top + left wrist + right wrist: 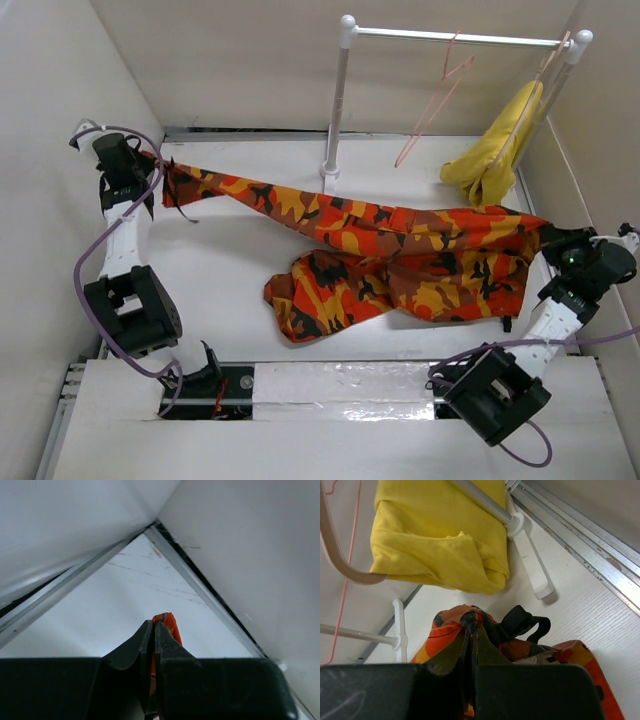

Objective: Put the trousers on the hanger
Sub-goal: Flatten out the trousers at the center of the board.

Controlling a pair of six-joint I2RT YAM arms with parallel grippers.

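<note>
The stretched leg (270, 198) is tight and narrow between my grippers. My right gripper should ease back while my left gripper shakes the leg flat (205, 183).
The camouflage trousers (400, 255) are stretched across the table between my two grippers, with one leg folded back toward the front (320, 295). At the far left, my left gripper (160, 172) is shut on one end; in the left wrist view a sliver of orange cloth (171, 624) pokes out past the closed left gripper (155, 623). My right gripper (546, 238) is shut on the other end by the right wall; the right wrist view shows the right gripper (472, 624) pinching bunched fabric (445, 627). The salmon-pink wire hanger (436, 98) hangs on the rail, apart from both grippers.
A white rail stand (340, 100) stands at the back. A plain yellow cloth (497, 150) drapes from its right end beside a paler beige hanger (553, 62). White walls close in on the left, back and right. A black strap loop (526, 622) hangs from the trousers.
</note>
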